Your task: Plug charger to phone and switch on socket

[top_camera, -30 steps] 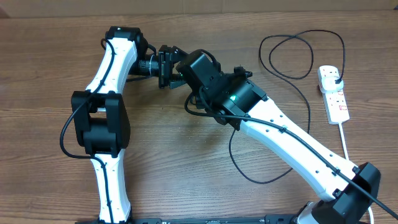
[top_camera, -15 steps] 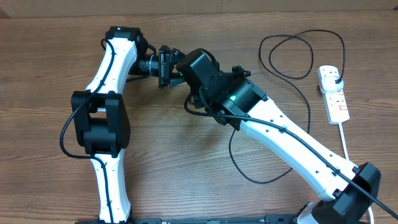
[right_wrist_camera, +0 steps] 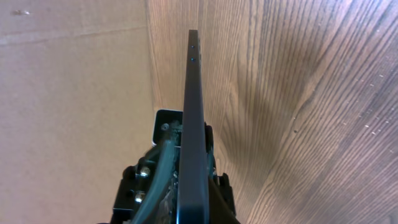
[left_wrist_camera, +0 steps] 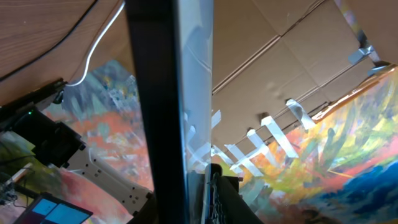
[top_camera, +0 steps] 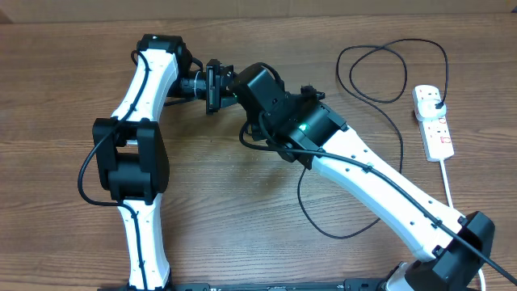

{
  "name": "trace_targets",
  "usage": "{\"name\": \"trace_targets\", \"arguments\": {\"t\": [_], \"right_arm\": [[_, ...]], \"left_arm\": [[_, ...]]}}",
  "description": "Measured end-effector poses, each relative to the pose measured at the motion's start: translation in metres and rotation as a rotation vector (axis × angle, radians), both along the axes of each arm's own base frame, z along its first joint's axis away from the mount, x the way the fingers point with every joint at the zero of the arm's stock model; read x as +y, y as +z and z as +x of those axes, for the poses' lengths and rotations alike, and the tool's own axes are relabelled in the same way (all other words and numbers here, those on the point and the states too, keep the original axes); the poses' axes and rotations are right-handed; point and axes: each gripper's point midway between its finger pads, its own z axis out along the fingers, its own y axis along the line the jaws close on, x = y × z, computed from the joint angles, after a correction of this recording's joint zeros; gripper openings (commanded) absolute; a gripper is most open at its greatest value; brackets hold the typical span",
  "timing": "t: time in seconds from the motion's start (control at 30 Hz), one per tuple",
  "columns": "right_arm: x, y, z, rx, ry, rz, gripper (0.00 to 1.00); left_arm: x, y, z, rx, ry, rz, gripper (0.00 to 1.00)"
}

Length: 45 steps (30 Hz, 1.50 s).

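The phone is in both my grippers, so my left gripper should keep holding it while my right gripper moves away and takes the charger cable near its tip.
The phone is held up on edge above the table between my two grippers. In the left wrist view its dark edge and pale blue face run from top to bottom. In the right wrist view it shows as a thin dark edge. My left gripper and my right gripper are both shut on it, from opposite sides. The black charger cable loops at the back right, and its plug sits in the white socket strip. The connector tip is hidden.
The cable runs on in a loop under my right arm. The strip's thick white cord leads to the front right edge. A cardboard wall stands behind the table.
My left gripper has closed further. Nothing else has moved.
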Motion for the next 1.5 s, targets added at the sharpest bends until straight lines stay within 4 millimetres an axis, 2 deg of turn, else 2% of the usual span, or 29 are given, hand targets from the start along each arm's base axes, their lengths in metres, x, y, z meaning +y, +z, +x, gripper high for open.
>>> {"name": "trace_targets", "arguments": {"t": [0.07, 0.17, 0.23, 0.27, 0.3, 0.33, 0.47, 0.6, 0.63, 0.73, 0.8, 0.87, 0.93, 0.97, 1.0, 1.1, 1.13, 1.23, 1.37, 1.5], "right_arm": [[0.000, 0.001, 0.001, -0.003, -0.002, 0.000, 0.09], [0.000, 0.001, 0.001, -0.004, -0.001, 0.002, 0.13], [0.000, 0.000, 0.001, -0.003, 0.001, -0.001, 0.31], [0.000, 0.001, 0.001, -0.005, 0.007, -0.004, 0.51], [0.001, 0.001, 0.001, -0.009, 0.017, -0.011, 0.55], [0.001, 0.001, 0.001, -0.011, 0.027, -0.018, 0.67], [-0.005, 0.002, 0.005, -0.048, 0.141, -0.133, 0.86], [-0.034, 0.016, 0.014, -0.120, 0.337, -0.349, 0.91], [-0.041, 0.024, 0.017, -0.153, 0.382, -0.402, 0.91], [-0.082, 0.035, 0.013, -0.155, 0.548, -0.580, 0.91], [-0.106, 0.030, 0.016, -0.116, 0.616, -0.620, 0.91], [-0.135, 0.011, 0.016, -0.032, 0.713, -0.603, 1.00], [-0.159, -0.015, 0.015, 0.070, 0.795, -0.559, 1.00], [-0.171, -0.035, 0.016, 0.135, 0.828, -0.525, 0.88], [-0.173, -0.046, 0.018, 0.162, 0.851, -0.506, 0.71], [-0.167, -0.077, 0.024, 0.217, 0.915, -0.472, 0.72], [-0.164, -0.083, 0.024, 0.229, 0.930, -0.465, 0.72], [-0.155, -0.107, 0.022, 0.298, 0.957, -0.463, 0.71], [-0.160, -0.164, 0.010, 0.515, 0.935, -0.493, 0.67], [-0.163, -0.183, 0.010, 0.570, 0.925, -0.493, 0.67]], "left_arm": [[0.000, -0.001, 0.000, 0.002, -0.002, 0.004, 0.04], [0.000, 0.001, 0.000, 0.009, 0.004, -0.005, 0.04], [0.000, 0.000, 0.000, 0.008, 0.001, -0.001, 0.04], [0.000, 0.000, 0.000, 0.007, 0.000, 0.000, 0.04], [0.000, -0.001, 0.000, 0.005, -0.001, 0.004, 0.04], [0.000, -0.001, 0.000, 0.002, -0.002, 0.007, 0.04], [0.000, -0.004, 0.003, -0.056, -0.006, 0.011, 0.04], [0.002, -0.020, 0.016, -0.229, -0.018, 0.066, 0.04], [0.007, -0.034, 0.019, -0.276, -0.033, 0.149, 0.04], [0.024, -0.061, 0.021, -0.341, -0.063, 0.299, 0.04], [0.031, -0.065, 0.023, -0.424, -0.075, 0.314, 0.04], [0.036, -0.067, 0.024, -0.497, -0.086, 0.322, 0.04], [0.040, -0.072, 0.026, -0.572, -0.115, 0.372, 0.04], [0.042, -0.073, 0.028, -0.619, -0.134, 0.416, 0.04], [0.046, -0.072, 0.030, -0.662, -0.146, 0.454, 0.04], [0.060, -0.055, 0.036, -0.808, -0.172, 0.623, 0.04], [0.069, -0.040, 0.038, -0.868, -0.170, 0.711, 0.04], [0.088, -0.021, 0.036, -0.916, -0.171, 0.859, 0.04], [0.108, -0.028, 0.034, -0.881, -0.198, 0.999, 0.04], [0.113, -0.030, 0.035, -0.877, -0.204, 1.031, 0.04]]}}
